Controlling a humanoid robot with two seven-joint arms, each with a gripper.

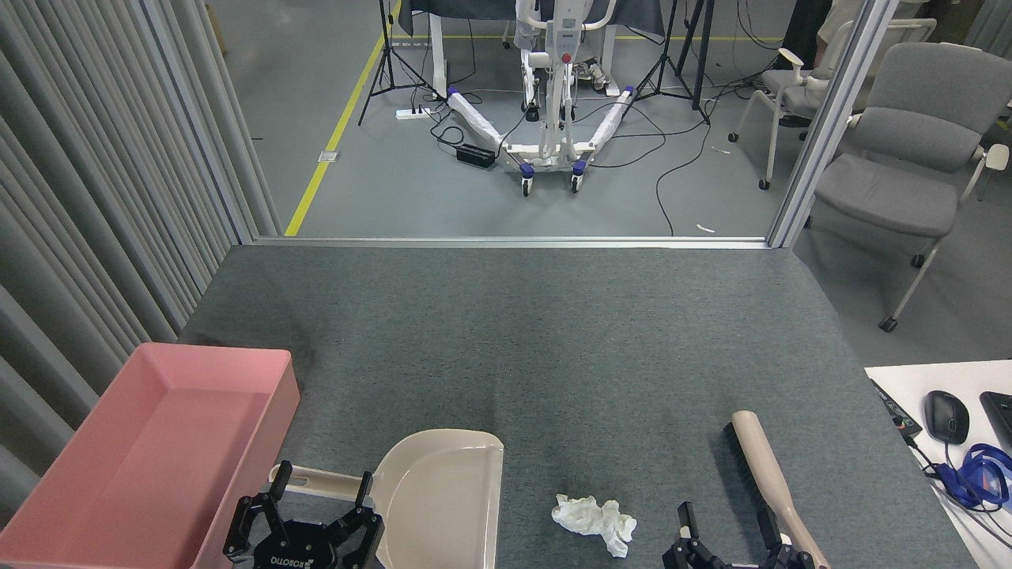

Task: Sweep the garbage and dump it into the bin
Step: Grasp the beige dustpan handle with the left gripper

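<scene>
The white garbage [580, 515] gets narrower next to a smaller end lump [621, 533], so I expect it to break into separate pieces when I sweep it into the dustpan.
A wad of white garbage [593, 519] lies on the grey carpet near the front edge. Left of it rests a beige dustpan [443, 498], its handle pointing left. My left gripper [322, 484] is open, with its two fingertips standing over that handle. The pink bin [213, 353] sits at the front left and nothing shows inside it. A beige brush [763, 458] with dark bristles lies to the right of the garbage. My right gripper [727, 521] is open, and its right finger is right beside the brush handle.
Grey curtain panels [95, 197] close off the left side. An aluminium rail [506, 241] and post [830, 118] bound the carpet at the back. A white desk [941, 379] with a mouse and blue cable stands at right, with grey chairs [901, 158] beyond.
</scene>
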